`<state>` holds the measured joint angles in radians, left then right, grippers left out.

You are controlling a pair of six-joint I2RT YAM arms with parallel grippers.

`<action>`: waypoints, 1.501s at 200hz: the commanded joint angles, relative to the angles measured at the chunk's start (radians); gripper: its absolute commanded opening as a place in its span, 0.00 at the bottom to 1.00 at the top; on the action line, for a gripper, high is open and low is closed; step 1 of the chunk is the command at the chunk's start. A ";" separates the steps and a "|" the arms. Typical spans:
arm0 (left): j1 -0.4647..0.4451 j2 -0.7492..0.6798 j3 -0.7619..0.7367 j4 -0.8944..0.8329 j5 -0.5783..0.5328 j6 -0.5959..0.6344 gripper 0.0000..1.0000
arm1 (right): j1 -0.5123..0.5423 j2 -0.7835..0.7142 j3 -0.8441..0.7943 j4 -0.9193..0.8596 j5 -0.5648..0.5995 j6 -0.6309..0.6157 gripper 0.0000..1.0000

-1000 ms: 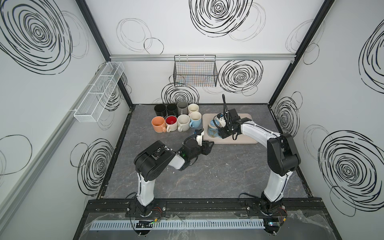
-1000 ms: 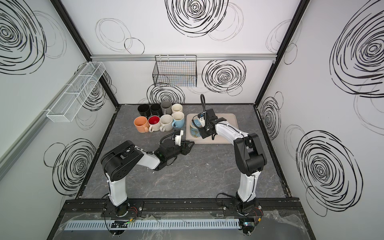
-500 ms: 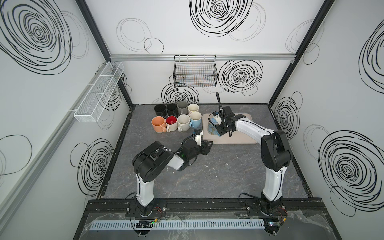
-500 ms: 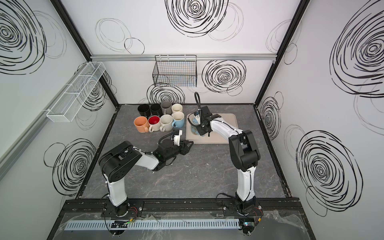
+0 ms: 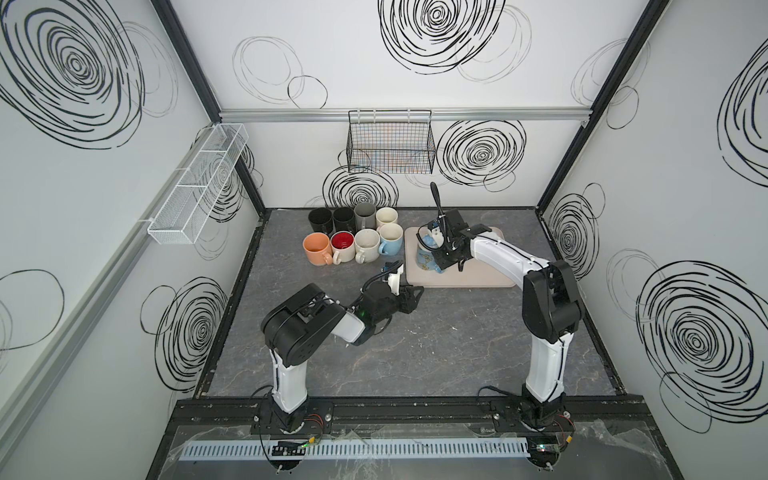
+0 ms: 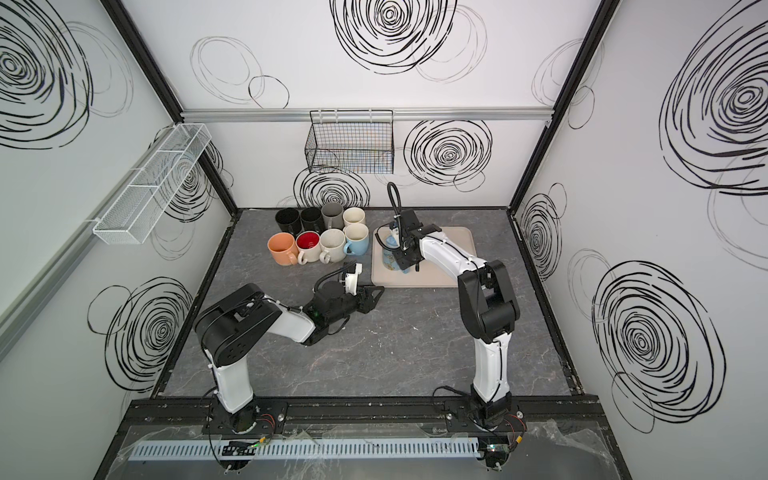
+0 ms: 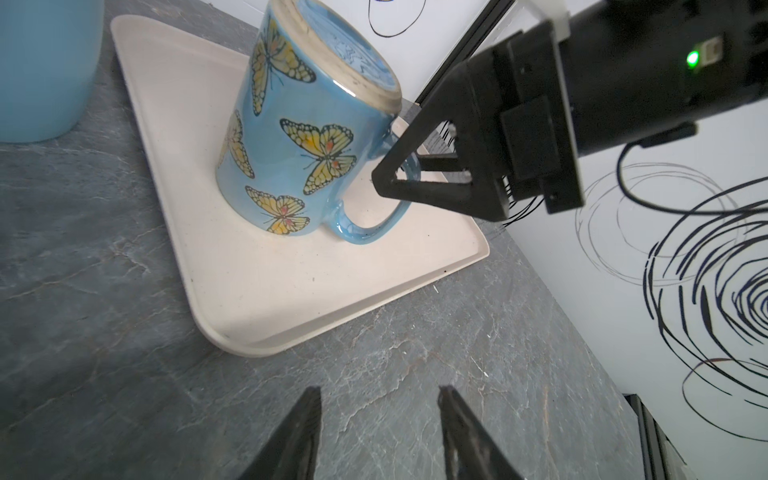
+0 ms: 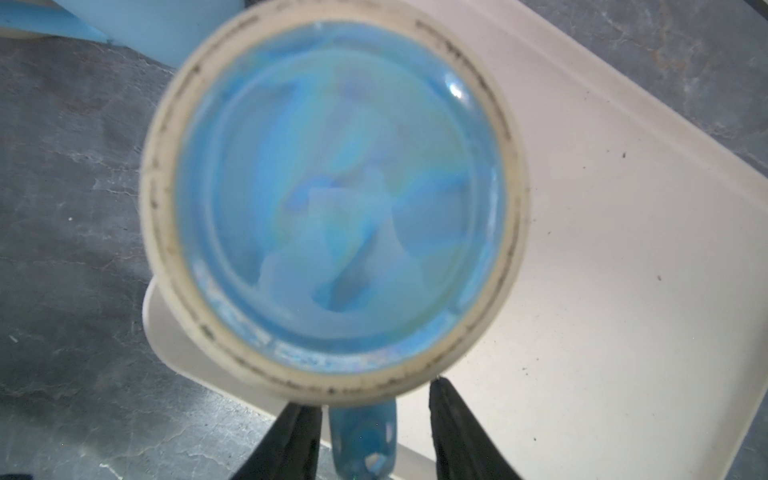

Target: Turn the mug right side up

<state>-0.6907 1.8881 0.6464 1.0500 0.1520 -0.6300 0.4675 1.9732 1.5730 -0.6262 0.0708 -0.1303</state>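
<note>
My right gripper is pointing down at the base-up mug's handle point(image 7: 364, 232). I should take hold there, tip the mug onto its side and give the handle point(image 8: 364, 442) to my left gripper.
A blue mug point(image 5: 427, 254) point(image 6: 390, 257) with yellow butterflies stands upside down near the left end of a beige tray point(image 5: 478, 274) point(image 6: 449, 257), base up. In the left wrist view the mug point(image 7: 299, 137) shows its handle point(image 7: 365, 232) low on the side facing my right gripper point(image 7: 399, 174). My right gripper point(image 5: 441, 266) point(image 8: 372, 397) points down beside the mug point(image 8: 332, 199). It is open, with one finger on each side of the handle point(image 8: 363, 440) and a gap on one side. My left gripper point(image 5: 419, 291) point(image 7: 380, 390) hangs open and empty above the table, just before the tray's near corner.
Several upright mugs point(image 5: 353, 237) stand in two rows left of the tray, the nearest a light blue one point(image 7: 41, 62). A black wire basket point(image 5: 390, 145) hangs on the back wall and a white wire shelf point(image 5: 199, 183) on the left wall.
My right arm has swung a little to the left, bringing its gripper in at the mug's handle. The mug still stands base up, and the left arm has barely moved.
</note>
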 commanded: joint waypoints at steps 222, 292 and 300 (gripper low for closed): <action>0.035 -0.075 -0.039 0.093 0.001 -0.037 0.49 | 0.031 0.105 0.144 -0.129 0.053 0.005 0.27; 0.040 -0.105 -0.048 0.088 0.005 -0.051 0.50 | 0.022 0.036 0.095 -0.044 0.042 0.035 0.00; 0.042 -0.110 -0.050 0.094 0.008 -0.062 0.50 | 0.016 0.006 0.060 -0.002 0.020 0.060 0.00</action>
<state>-0.6643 1.8175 0.6094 1.0733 0.1543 -0.6628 0.4908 2.0655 1.6852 -0.7067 0.1230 -0.1101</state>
